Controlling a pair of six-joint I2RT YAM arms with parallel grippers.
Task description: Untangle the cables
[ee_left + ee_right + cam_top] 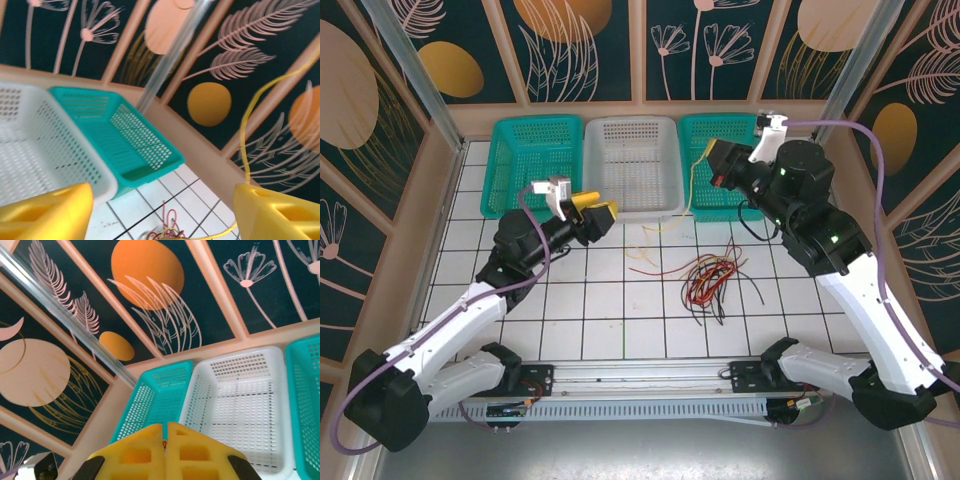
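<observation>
My left gripper is set to close on the yellow cable (691,186) that my right gripper already holds up, which will come away alone because the lower curl (642,243) lies apart from the tangled bundle.
A tangled bundle of red, yellow and black cables (710,280) lies on the tiled floor right of centre, with a few loose strands (650,237) nearer the baskets. My right gripper (712,155) is raised over the right teal basket, shut on a yellow cable (692,185) that hangs down to the floor. In the right wrist view the fingers (164,427) are pressed together with a speck of wire between them. My left gripper (600,212) hovers open by the white basket. Its view shows the wide jaws (163,192), the yellow cable (245,145) rising beside the right finger, and red loops (167,227) below.
Three baskets stand along the back wall: a teal one (532,165) on the left, a white one (632,165) in the middle and a teal one (720,195) on the right. Wooden walls enclose the tiled floor. A rail (640,390) with both arm bases runs along the near edge.
</observation>
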